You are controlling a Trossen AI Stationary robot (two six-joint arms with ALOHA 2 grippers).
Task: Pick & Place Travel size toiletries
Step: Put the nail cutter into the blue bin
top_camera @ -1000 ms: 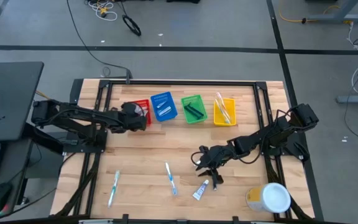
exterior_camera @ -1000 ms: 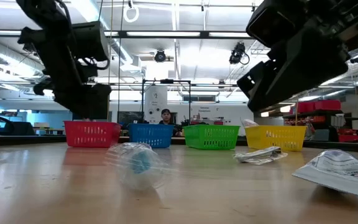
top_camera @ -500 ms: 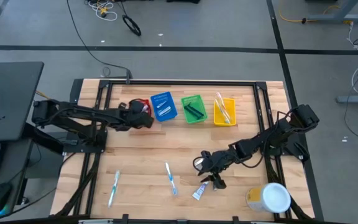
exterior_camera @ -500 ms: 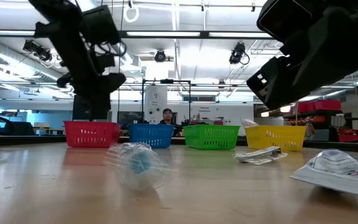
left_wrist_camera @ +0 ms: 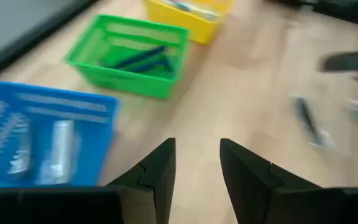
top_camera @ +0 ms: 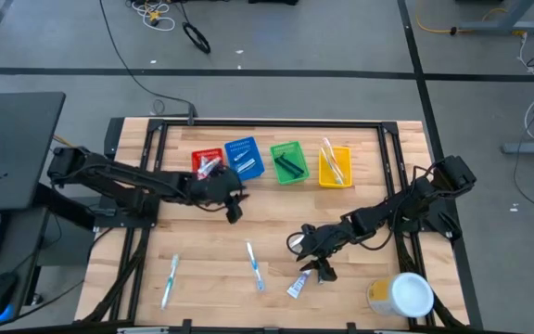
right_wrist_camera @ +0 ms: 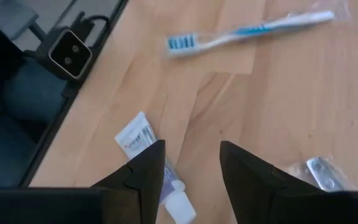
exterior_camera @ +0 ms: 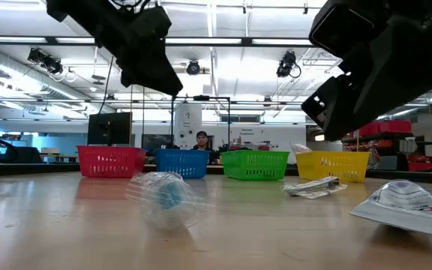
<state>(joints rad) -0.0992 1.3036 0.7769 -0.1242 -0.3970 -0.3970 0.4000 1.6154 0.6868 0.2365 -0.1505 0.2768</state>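
Observation:
The silver nail clipper [right_wrist_camera: 325, 174] is lying by my right gripper, far away from the blue bin [top_camera: 245, 160]. I should pick it up with my right gripper and pass it to my left gripper.
My right gripper [top_camera: 306, 255] [right_wrist_camera: 191, 149] hangs open above the near right part of the table. A white toothpaste tube [top_camera: 297, 286] [right_wrist_camera: 143, 144] lies flat just beside its fingers, toward the near edge. A silver nail clipper [top_camera: 324, 272] lies next to it. Two wrapped toothbrushes [top_camera: 254, 265] [top_camera: 170, 278] lie flat farther left; the nearer one shows in the right wrist view [right_wrist_camera: 247, 31]. My left gripper [top_camera: 233, 206] [left_wrist_camera: 197, 146] is open and empty, above bare wood in front of the blue bin [top_camera: 244, 158].
Four bins stand in a row at the far side: red [top_camera: 208, 164] with a tube inside, blue, green [top_camera: 288, 161] with dark razors, yellow [top_camera: 335, 165] with toothbrushes. A white-lidded yellow tub [top_camera: 401, 295] stands at the near right corner. A person shows beyond the bins [exterior_camera: 199, 139].
My left gripper has drawn back from over the red bin and swung toward the table's right and near side, ending in front of the blue bin. A tube now shows in the red bin. My right gripper has shifted slightly toward the near edge, closer to the toothpaste tube.

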